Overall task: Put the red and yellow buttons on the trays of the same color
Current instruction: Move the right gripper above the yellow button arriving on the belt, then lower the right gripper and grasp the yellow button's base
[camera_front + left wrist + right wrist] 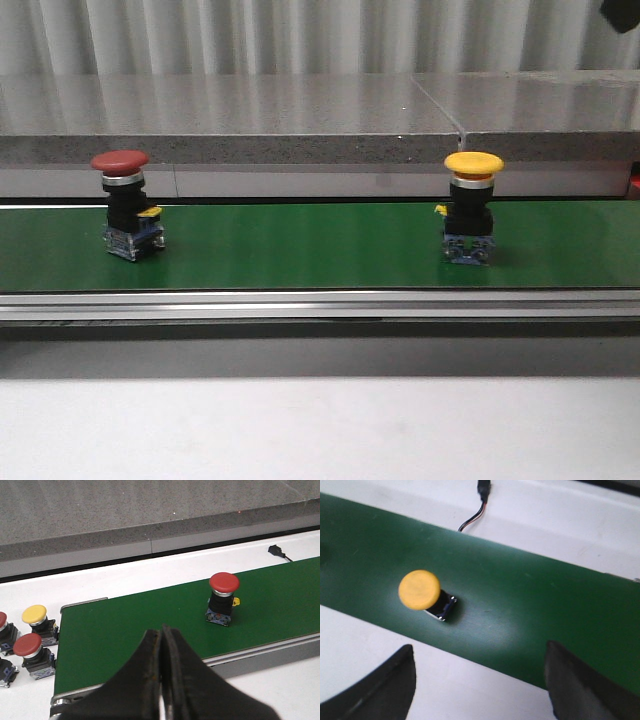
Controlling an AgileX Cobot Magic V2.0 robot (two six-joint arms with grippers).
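Observation:
I expect the red button (128, 205) to move along toward my right gripper when I lift the yellow button, because both buttons are standing on the green belt (300, 247).
A red button (120, 205) stands on the left of the green belt (300, 245), and a yellow button (472, 205) stands on its right. Only the tip of one gripper shows in the front view, in the top right corner. In the left wrist view my left gripper (161, 629) is shut and holds nothing; it hangs over the belt's near edge, well short of the red button (223, 597). In the right wrist view my right gripper (479, 646) is wide open above the near edge of the belt, and the yellow button (420, 591) stands just beyond its fingers, off to the left. The trays are out of view, but for a corner of the red one at the right edge of the front view.
Off the belt's end, the left wrist view shows a spare yellow button (37, 622) and two spare red buttons (31, 652) on the white table. A cable with a plug (475, 510) lies beyond the belt. A grey stone ledge (300, 110) runs behind it.

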